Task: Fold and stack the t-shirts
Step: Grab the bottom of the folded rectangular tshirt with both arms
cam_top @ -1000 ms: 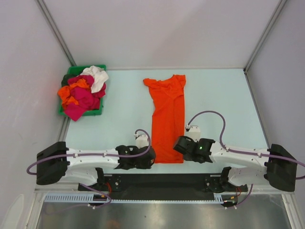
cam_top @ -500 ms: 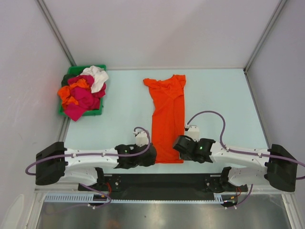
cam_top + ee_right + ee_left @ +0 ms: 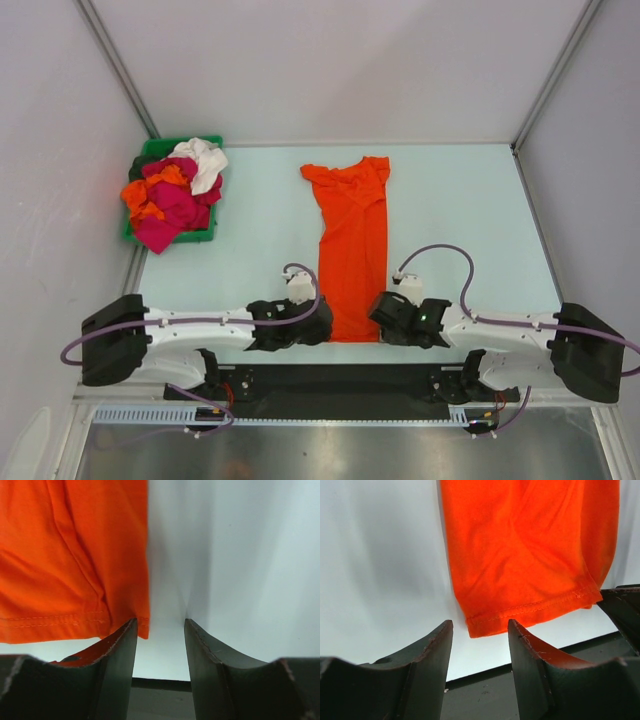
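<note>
Next, I move my right gripper's open fingers, which the orange t-shirt's hem corner (image 3: pixel 143 629) barely enters, further over cloth (image 3: pixel 122 611) and pinch that hem corner before I fold.
A bright orange t-shirt (image 3: pixel 352 250), folded into a long narrow strip, lies flat in the middle of the table with its hem toward the arms. My left gripper (image 3: pixel 322 325) sits at the hem's left corner. In the left wrist view its jaws (image 3: pixel 480 625) stand open, with the orange shirt's (image 3: pixel 520 545) corner just beyond the tips and nothing between them. My right gripper (image 3: pixel 381 312) is at the hem's right corner. It (image 3: pixel 160 621) is open too, over bare table, with the orange cloth (image 3: pixel 65 555) beside its left finger.
A green bin (image 3: pixel 160 146) at the back left holds a heap of orange, magenta and white t-shirts (image 3: pixel 175 190). A black strip runs along the table's near edge (image 3: pixel 340 375) just below both grippers. Walls close in the table on three sides.
Both grippers have opened wider. The left one has slid right to the hem's corner, and the right one has drawn slightly nearer the table's front edge. The shirt has not moved.
</note>
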Available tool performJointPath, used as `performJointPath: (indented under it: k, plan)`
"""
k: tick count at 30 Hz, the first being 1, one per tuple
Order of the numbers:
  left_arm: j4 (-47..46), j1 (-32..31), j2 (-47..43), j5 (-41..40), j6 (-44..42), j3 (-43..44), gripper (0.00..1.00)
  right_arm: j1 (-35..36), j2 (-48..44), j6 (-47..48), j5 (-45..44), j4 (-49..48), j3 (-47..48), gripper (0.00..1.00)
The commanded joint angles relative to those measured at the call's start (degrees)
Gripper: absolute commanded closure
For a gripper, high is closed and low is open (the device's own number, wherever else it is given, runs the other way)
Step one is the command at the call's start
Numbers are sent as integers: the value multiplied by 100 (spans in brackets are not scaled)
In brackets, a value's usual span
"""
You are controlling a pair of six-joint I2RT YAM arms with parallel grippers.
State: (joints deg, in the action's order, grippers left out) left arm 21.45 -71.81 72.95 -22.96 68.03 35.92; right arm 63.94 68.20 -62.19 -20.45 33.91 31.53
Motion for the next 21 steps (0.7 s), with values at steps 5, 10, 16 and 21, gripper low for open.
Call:
performJointPath:
  k: [5, 10, 16, 21]
  plan:
    - [-282, 97, 141, -138, 26, 108, 46, 13, 219, -205, -29, -341, 55, 52]
    - [-370, 150, 202, -104, -18, 56, 46, 22, 351, -197, -47, -368, 73, 52]
    - [-423, 176, 430, 151, 87, -32, 48, 30, 694, -258, 93, -403, 38, 56]
    - [-571, 176, 677, 537, 237, -260, 53, 48, 694, -328, 138, -420, -41, 57]
